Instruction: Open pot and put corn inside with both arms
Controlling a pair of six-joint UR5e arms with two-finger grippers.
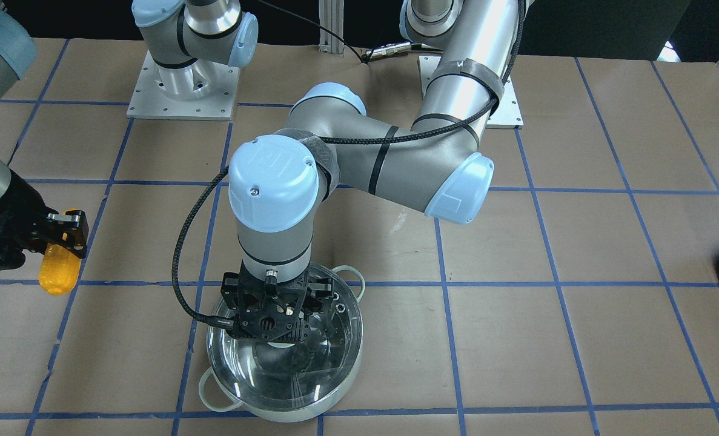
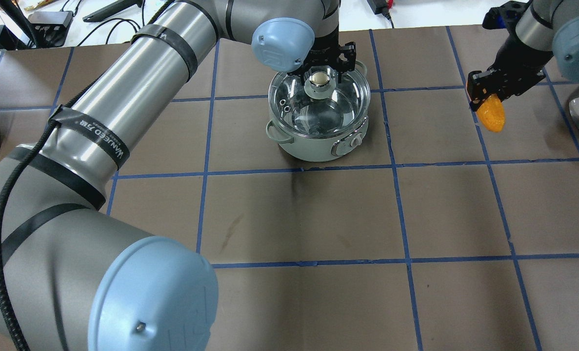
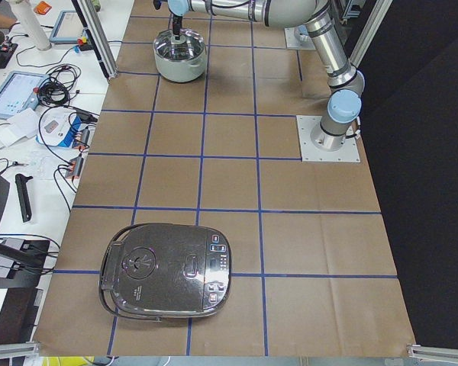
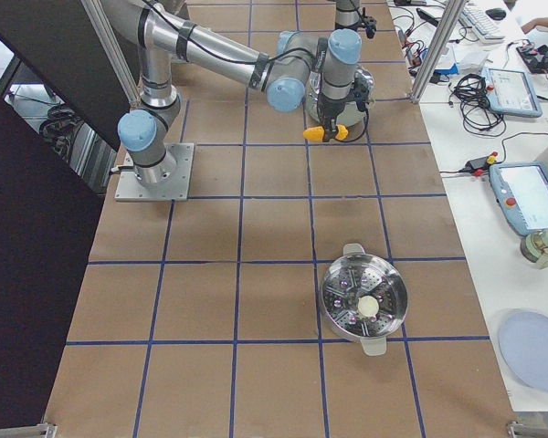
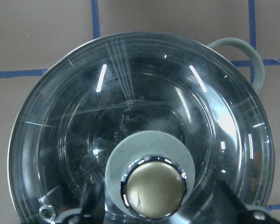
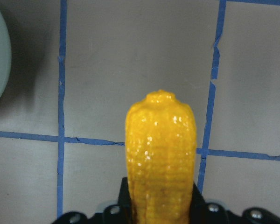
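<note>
The glass lid lets shiny steel [image 1: 263, 372] show clearly through it, so the robot should expect the pot [image 1: 300, 415] to be empty when it raises the lid.
The pot [image 2: 313, 148] stands at the table's far middle with its glass lid [image 2: 328, 109] on it. My left gripper [image 2: 321, 73] is open and straddles the lid's brass knob [image 5: 154, 189], with a finger on each side and not touching it. The pot [image 1: 292, 415] and the left gripper [image 1: 274, 321] also show in the front view. My right gripper [image 2: 484, 92] is shut on the yellow-orange corn [image 2: 494, 117] and holds it above the table, to the right of the pot. The corn [image 6: 161, 154] points away from the right wrist camera.
A black and silver rice cooker [image 3: 168, 271] sits at the table's left end. A steel steamer pot [image 4: 363, 301] with a pale knob sits at the right end. A blue plate [image 4: 534, 338] lies on the side bench. Both arm bases [image 1: 183, 85] stand at the robot's edge.
</note>
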